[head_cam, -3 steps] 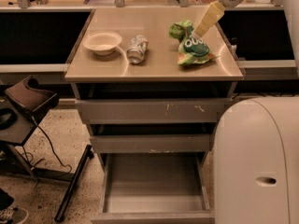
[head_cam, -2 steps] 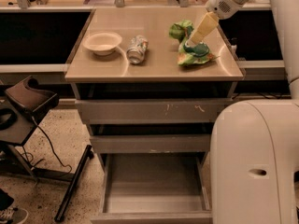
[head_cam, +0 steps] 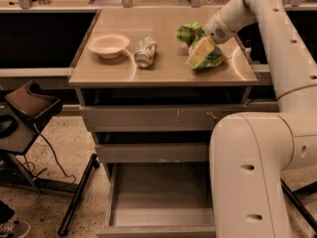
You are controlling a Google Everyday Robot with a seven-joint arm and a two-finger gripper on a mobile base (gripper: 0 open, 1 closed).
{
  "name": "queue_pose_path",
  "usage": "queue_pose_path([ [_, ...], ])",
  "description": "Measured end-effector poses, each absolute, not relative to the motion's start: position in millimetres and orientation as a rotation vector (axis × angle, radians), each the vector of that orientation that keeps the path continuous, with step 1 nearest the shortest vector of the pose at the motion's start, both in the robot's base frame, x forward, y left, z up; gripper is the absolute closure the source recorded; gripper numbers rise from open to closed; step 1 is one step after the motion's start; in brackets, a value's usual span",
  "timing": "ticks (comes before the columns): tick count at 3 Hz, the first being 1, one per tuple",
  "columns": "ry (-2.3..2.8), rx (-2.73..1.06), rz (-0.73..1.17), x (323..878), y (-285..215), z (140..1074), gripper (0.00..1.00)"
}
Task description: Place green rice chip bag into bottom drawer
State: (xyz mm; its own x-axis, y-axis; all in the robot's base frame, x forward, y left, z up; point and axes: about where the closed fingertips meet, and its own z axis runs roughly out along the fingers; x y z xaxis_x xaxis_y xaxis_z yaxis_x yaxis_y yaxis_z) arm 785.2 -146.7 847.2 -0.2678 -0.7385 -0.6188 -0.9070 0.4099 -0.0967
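Observation:
My gripper will lift the green rice chip bag and that far end of the bag together as one piece, because matching crumpled green shows behind my gripper.
The green rice chip bag lies on the countertop at the right, near the front edge. My gripper is down on top of it and covers its middle; the bag's green top and lower right side show. The bottom drawer is pulled open below the counter, and its grey inside is bare. My arm partly hides its right side.
The bag's crumpled green top lies just behind my gripper. A silver can lies on its side mid-counter, with a white bowl to its left. The two upper drawers are closed. A dark stand with cables is at the left.
My gripper has come down and slightly left from above the bag onto it. The arm now reaches further across the right side of the view.

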Motion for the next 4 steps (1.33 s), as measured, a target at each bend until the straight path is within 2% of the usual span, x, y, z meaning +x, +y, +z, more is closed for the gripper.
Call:
queue_pose_path([
  [1, 2.079, -1.392, 0.371, 785.3, -146.7, 847.2, 0.0],
  [2, 2.079, -1.392, 0.371, 785.3, -146.7, 847.2, 0.19],
  [4, 2.078, -1.392, 0.373, 785.3, -146.6, 846.8, 0.66],
])
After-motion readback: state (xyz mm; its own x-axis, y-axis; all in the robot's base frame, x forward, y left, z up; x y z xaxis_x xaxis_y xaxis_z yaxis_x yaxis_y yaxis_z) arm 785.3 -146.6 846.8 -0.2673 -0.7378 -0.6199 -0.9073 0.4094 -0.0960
